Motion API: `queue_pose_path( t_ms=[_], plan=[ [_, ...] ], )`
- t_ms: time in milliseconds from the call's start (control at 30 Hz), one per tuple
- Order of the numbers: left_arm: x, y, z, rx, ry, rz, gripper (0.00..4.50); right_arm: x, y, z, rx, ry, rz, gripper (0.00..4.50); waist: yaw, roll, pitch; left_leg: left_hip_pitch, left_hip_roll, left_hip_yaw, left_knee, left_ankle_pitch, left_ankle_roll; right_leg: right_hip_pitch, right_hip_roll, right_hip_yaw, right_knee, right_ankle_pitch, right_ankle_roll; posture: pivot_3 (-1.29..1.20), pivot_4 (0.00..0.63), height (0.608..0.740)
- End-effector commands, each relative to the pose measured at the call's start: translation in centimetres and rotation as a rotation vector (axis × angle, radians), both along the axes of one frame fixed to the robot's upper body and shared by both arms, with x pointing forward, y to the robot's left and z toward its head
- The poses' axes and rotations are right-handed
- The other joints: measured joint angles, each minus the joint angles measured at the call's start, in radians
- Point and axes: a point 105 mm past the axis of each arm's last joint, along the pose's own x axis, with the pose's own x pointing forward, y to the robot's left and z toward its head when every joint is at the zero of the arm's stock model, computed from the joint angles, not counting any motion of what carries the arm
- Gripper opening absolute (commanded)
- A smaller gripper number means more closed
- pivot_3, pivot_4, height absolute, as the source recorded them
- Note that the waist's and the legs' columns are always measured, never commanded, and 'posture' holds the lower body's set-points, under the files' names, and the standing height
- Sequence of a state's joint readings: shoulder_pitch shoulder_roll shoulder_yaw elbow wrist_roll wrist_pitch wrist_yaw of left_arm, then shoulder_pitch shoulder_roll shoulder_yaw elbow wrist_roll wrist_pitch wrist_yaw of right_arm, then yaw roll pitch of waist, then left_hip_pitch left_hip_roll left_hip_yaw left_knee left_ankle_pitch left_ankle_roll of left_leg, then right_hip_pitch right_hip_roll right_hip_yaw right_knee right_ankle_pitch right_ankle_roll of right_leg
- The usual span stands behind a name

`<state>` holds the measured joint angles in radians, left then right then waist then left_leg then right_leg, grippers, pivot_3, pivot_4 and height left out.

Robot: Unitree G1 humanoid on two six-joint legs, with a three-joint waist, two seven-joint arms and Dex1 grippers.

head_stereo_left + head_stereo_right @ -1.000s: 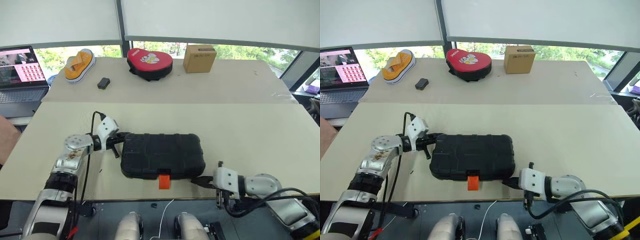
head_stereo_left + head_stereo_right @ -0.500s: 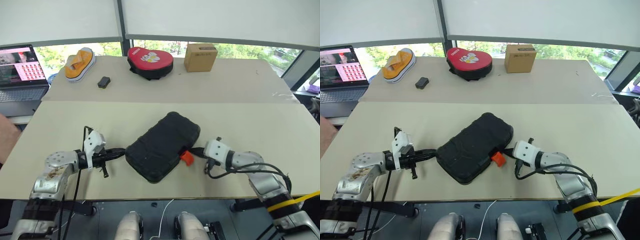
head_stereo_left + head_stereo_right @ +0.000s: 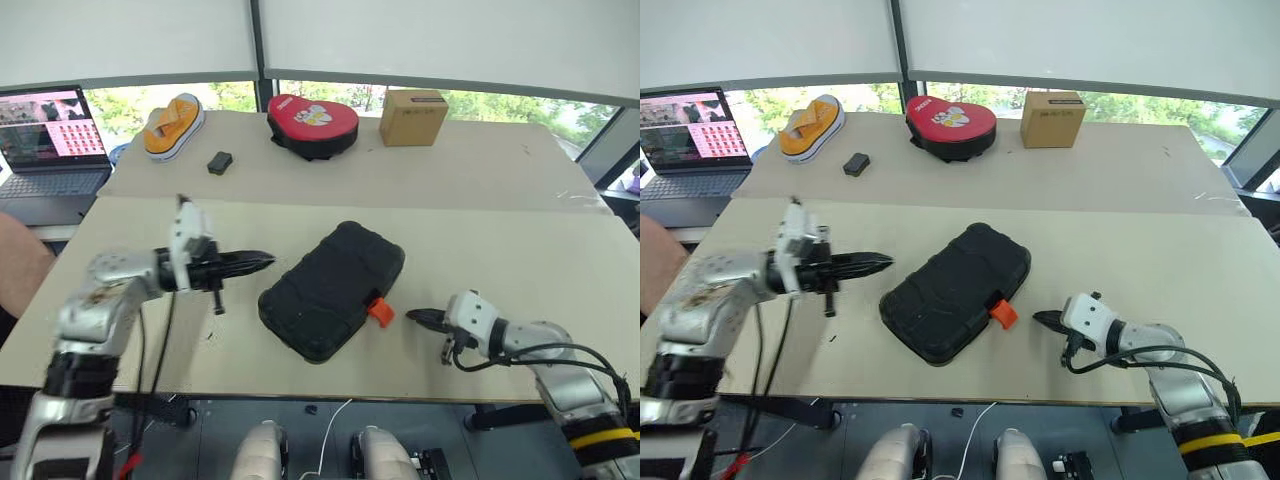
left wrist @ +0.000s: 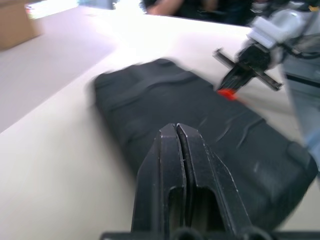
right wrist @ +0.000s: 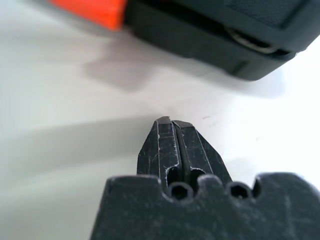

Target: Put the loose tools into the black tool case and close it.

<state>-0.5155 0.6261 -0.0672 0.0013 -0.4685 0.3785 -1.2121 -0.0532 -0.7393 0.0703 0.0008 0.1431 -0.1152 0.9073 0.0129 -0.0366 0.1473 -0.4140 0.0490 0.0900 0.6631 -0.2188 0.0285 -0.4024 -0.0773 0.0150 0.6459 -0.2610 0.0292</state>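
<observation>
Next, I brace the lid with my left gripper while my right gripper pushes the orange latch closed, because the latch sticks out from the black tool case.
The black tool case lies closed and turned diagonally in the middle of the near table, its orange latch sticking out on the right side. My left gripper is shut and empty, held above the table just left of the case and pointing at it. Right of the latch, my right gripper is shut, low over the table and a small gap away from it. In the right wrist view the shut fingertips point to the right of the latch. The loose tools are out of view.
On the far table stand an orange-and-white shoe, a small dark block, a red pouch and a cardboard box, with a laptop beside the table on the left. A person's arm shows at the left edge.
The case has swung from square to diagonal. My left gripper has lifted off the table beside the case. My right gripper has drawn back from the latch towards the right.
</observation>
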Motion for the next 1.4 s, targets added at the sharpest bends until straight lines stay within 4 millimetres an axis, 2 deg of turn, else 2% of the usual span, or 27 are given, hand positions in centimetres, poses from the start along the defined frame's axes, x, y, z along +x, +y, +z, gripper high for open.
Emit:
queue_pose_path(
  t_ms=[33, 167, 200, 300, 367, 467, 633, 1000, 1133, 1267, 1400],
  plan=[
    [1.5, -2.8, -1.4, 0.088, -0.051, -0.039, 0.1, -1.0, 0.3, 0.6, 0.028, 0.008, 0.006, 0.0, -0.004, 0.0, 0.0, 0.0, 0.0, 0.0, 0.0, 0.0, 0.0, 0.0, 0.0, 0.0, 0.0, 0.0, 0.0, 0.0, 0.15, 0.74],
    [2.7, -5.7, -3.4, 0.15, -0.054, -0.069, 0.1, -1.1, 1.2, 1.4, 0.076, -0.008, -0.007, 0.0, -0.013, 0.0, 0.0, 0.0, 0.0, 0.0, 0.0, 0.0, 0.0, -0.001, 0.002, 0.001, 0.0, 0.0, 0.0, 0.0, 0.15, 0.74],
    [2.8, -5.9, -4.6, 0.193, -0.008, -0.054, 0.1, -1.1, 1.4, 1.5, 0.082, -0.009, -0.01, 0.0, -0.013, 0.0, 0.0, -0.001, 0.0, -0.001, 0.0, 0.0, 0.0, -0.002, 0.002, 0.001, 0.0, 0.0, 0.0, 0.0, 0.15, 0.74],
    [2.5, -5.0, -9.1, 0.359, 0.064, -0.044, 0.1, -1.2, 1.8, 1.8, 0.098, -0.012, -0.009, 0.0, -0.01, 0.003, -0.003, 0.0, 0.0, -0.002, 0.0, 0.0, 0.0, 0.0, 0.001, 0.001, 0.0, 0.0, 0.0, 0.0, 0.15, 0.74],
    [2.1, -4.5, -10.8, 0.401, 0.108, -0.04, 0.1, -1.2, 2.1, 2.0, 0.11, -0.015, -0.011, 0.0, -0.009, 0.006, -0.007, 0.004, 0.0, -0.002, 0.0, 0.0, 0.0, 0.004, 0.001, 0.001, -0.001, 0.0, 0.0, 0.0, 0.15, 0.74],
    [1.4, -5.0, -10.9, 0.339, 0.145, -0.02, 0.1, -0.9, 3.1, 2.3, 0.132, -0.025, -0.003, 0.0, -0.012, 0.01, -0.015, 0.016, 0.0, -0.002, -0.002, -0.002, 0.002, 0.016, 0.001, 0.0, -0.004, -0.001, 0.0, 0.0, 0.15, 0.74],
    [0.7, -4.3, -11.3, 0.336, 0.17, 0.0, 0.1, -0.5, 3.9, 2.1, 0.132, -0.011, 0.015, 0.0, -0.013, 0.014, -0.027, 0.016, 0.0, -0.003, -0.002, -0.002, 0.002, 0.016, 0.001, 0.001, -0.004, -0.002, 0.0, 0.0, 0.15, 0.74],
    [0.8, -3.1, -11.5, 0.336, 0.184, 0.062, 0.1, 0.4, 5.9, 2.1, 0.152, -0.019, 0.073, 0.0, -0.022, 0.014, -0.033, 0.017, 0.001, -0.004, -0.003, -0.002, 0.003, 0.016, 0.001, 0.001, -0.004, -0.003, -0.002, 0.0, 0.15, 0.74],
    [0.8, -3.0, -11.6, 0.336, 0.184, 0.066, 0.1, 0.1, 5.7, 2.1, 0.139, -0.006, 0.082, 0.0, -0.022, 0.013, -0.034, 0.017, 0.001, -0.004, -0.003, -0.003, 0.003, 0.016, 0.001, 0.001, -0.004, -0.003, -0.002, 0.0, 0.15, 0.74],
    [0.7, -2.9, -11.6, 0.338, 0.184, 0.066, 0.1, -0.6, 4.5, 2.4, 0.105, 0.017, 0.08, 0.0, -0.023, 0.014, -0.034, 0.017, 0.001, -0.004, -0.003, -0.003, 0.003, 0.016, 0.001, 0.001, -0.004, -0.003, -0.002, 0.0, 0.15, 0.74],
    [0.6, -2.7, -11.8, 0.34, 0.186, 0.067, 0.1, -0.9, 3.6, 4.3, 0.133, -0.007, 0.071, 0.0, -0.025, 0.014, -0.034, 0.017, 0.001, -0.004, -0.004, -0.003, 0.003, 0.016, 0.001, 0.001, -0.004, -0.003, -0.002, 0.0, 0.15, 0.74]
  ],
)
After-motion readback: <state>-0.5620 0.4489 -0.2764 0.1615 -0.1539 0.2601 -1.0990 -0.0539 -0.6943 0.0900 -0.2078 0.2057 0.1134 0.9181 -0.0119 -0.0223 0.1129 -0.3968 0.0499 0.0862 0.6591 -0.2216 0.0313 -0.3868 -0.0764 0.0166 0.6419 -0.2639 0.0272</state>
